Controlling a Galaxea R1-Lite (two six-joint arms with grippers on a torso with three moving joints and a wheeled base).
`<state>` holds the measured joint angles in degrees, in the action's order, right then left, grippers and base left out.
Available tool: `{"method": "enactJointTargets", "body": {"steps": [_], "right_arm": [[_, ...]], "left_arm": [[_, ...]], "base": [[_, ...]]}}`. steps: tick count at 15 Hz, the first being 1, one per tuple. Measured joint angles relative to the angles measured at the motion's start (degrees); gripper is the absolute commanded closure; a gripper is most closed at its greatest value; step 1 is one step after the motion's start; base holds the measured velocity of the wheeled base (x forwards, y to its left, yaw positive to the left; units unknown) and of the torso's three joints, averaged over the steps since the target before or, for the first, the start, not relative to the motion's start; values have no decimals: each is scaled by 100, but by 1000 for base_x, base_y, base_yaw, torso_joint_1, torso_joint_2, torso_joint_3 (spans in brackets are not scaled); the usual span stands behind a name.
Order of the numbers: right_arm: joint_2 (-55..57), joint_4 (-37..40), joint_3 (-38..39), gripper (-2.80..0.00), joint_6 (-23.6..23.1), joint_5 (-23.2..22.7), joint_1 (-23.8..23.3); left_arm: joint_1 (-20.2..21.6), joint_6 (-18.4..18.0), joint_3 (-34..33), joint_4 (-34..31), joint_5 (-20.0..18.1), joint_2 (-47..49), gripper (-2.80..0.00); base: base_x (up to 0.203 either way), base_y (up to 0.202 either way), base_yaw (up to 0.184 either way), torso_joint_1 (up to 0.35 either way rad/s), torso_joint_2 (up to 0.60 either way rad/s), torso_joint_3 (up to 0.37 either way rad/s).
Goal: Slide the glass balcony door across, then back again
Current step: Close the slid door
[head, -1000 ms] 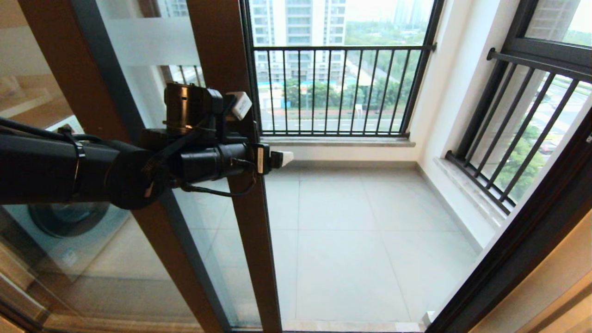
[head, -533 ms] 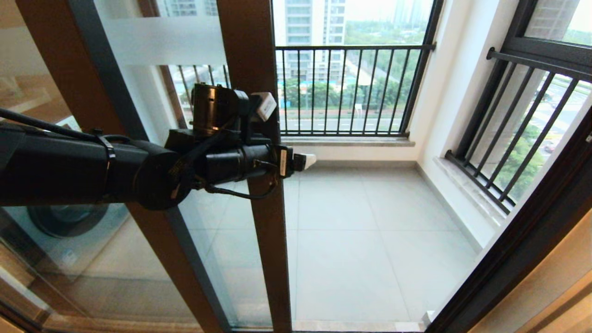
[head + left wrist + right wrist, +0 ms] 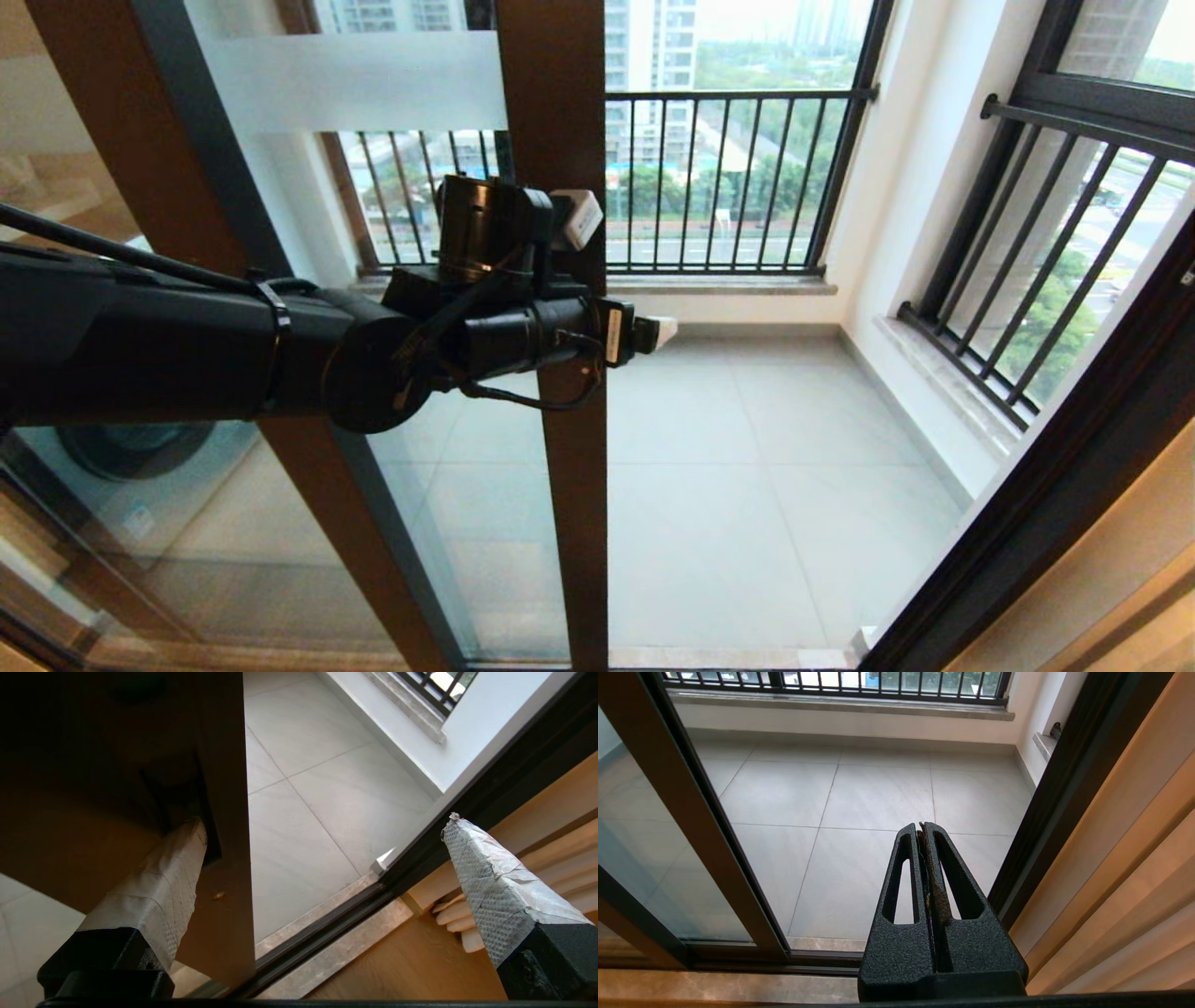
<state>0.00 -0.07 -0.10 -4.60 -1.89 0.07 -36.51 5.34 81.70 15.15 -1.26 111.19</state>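
My gripper is about to push the upright side of the door's frame. Parallel grooves run (image 3: pixel 326 933) along the floor track, so the glass balcony door (image 3: pixel 571 470) will slide by itself and leave the brown-framed panel still when I push.
The glass balcony door (image 3: pixel 439 523) has a dark brown stile (image 3: pixel 560 103) and a frosted band (image 3: pixel 355 79) near the top. It stands partway across the opening. My left gripper (image 3: pixel 623 273) is open at the stile. In the left wrist view one taped finger (image 3: pixel 163 882) has its tip in the recessed handle slot (image 3: pixel 209 826) of the stile (image 3: pixel 229 788). The other finger (image 3: pixel 490 882) hangs free past the door's edge. My right gripper (image 3: pixel 922 828) is shut on nothing, low in front of the opening and out of the head view.
A second brown-framed panel (image 3: pixel 103 121) on the left shows a washing machine (image 3: pixel 131 448) behind it. The dark fixed frame (image 3: pixel 1074 467) bounds the opening on the right. The floor track (image 3: pixel 327 933) runs below. Black railings (image 3: pixel 728 177) and grey tiles (image 3: pixel 747 485) lie beyond.
The door and my left gripper have moved steadily to the right together, and the opening to the balcony has narrowed. The finger has stayed in the handle slot.
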Motion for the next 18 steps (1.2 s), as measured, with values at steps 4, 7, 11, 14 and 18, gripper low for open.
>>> {"method": "enactJointTargets", "body": {"steps": [4,7,11,14,18], "right_arm": [[0,0,0,0,-2,-1,0],[0,0,0,0,0,-1,0],[0,0,0,0,-2,-1,0],[0,2,0,0,-3,-1,0],[0,2,0,0,-2,-1,0]], "left_arm": [[-152,4,30,-16,32,69,-280],[-321,4,96,-14,107,103,-280],[-486,36,10,-22,90,-73,-280],[-523,77,-376,-24,82,-438,-280],[-307,243,-1082,-24,90,-1012,0]], "base": [[0,0,0,0,0,0],[0,0,0,0,0,0],[0,0,0,0,0,0],[0,0,0,0,0,0],[0,0,0,0,0,0]]}}
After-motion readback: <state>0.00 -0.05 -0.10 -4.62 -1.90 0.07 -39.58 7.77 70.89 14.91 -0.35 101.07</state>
